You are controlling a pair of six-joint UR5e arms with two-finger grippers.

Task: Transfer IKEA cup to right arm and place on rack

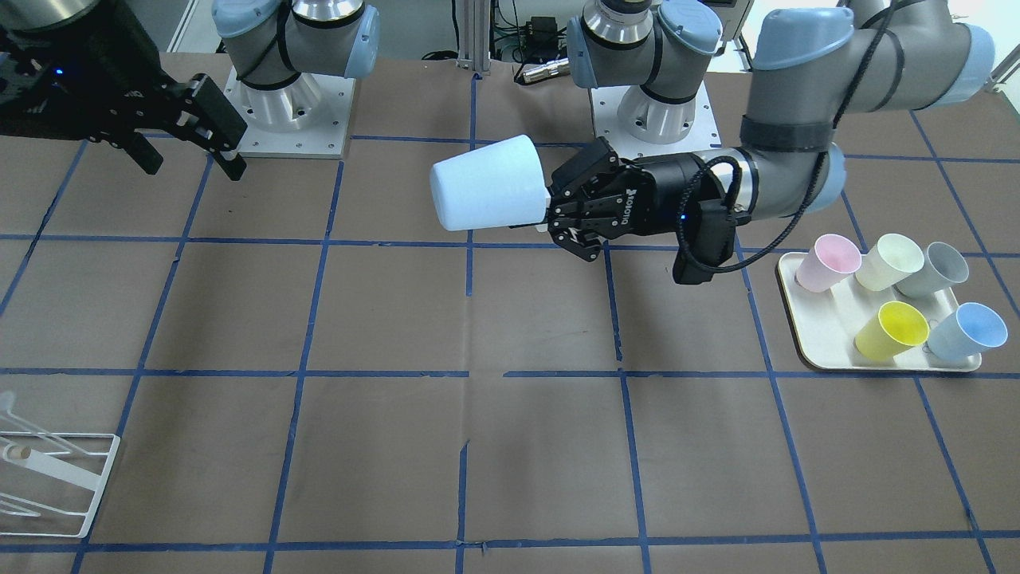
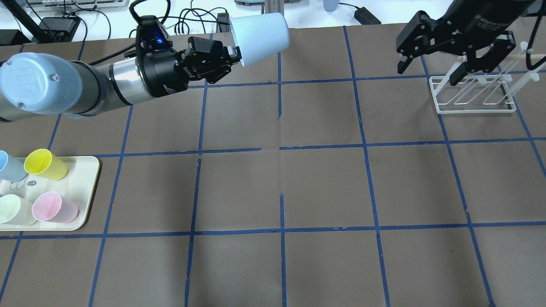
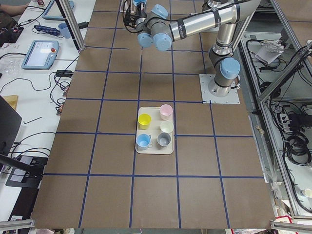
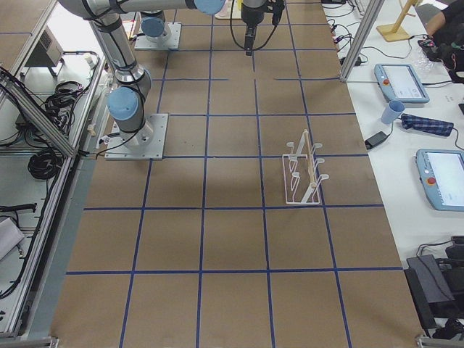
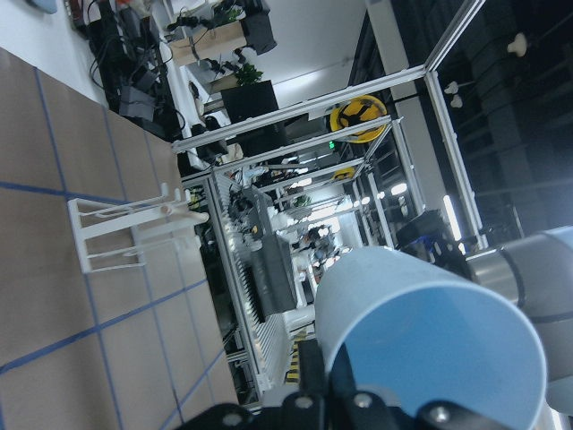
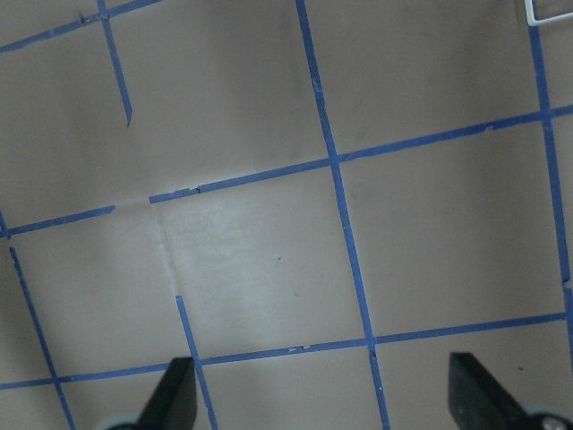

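The robot's right gripper is pointing down while the pale blue cup [image 1: 497, 182] is lying level in the air, so next the right gripper turns level and grabs the cup's base [image 1: 442, 196].
My left gripper [image 1: 558, 211] is shut on the rim end of a pale blue IKEA cup [image 1: 486, 185] and holds it sideways in the air over the table's back middle. The cup also shows in the overhead view [image 2: 260, 37] and fills the lower right of the left wrist view [image 5: 421, 331]. My right gripper [image 1: 194, 166] is open and empty, raised well apart from the cup; in the overhead view [image 2: 428, 72] it hangs in front of the white wire rack [image 2: 473, 96]. The right wrist view shows its spread fingertips [image 6: 175, 399] over bare table and a corner of the rack. The rack [image 1: 48, 478] stands empty.
A cream tray [image 1: 805, 319] on my left side holds a pink cup [image 1: 829, 263], a yellow cup [image 1: 891, 328], a second pale blue cup [image 1: 966, 331], a grey cup [image 1: 932, 269] and a cream cup [image 1: 888, 261]. Brown table with blue tape grid.
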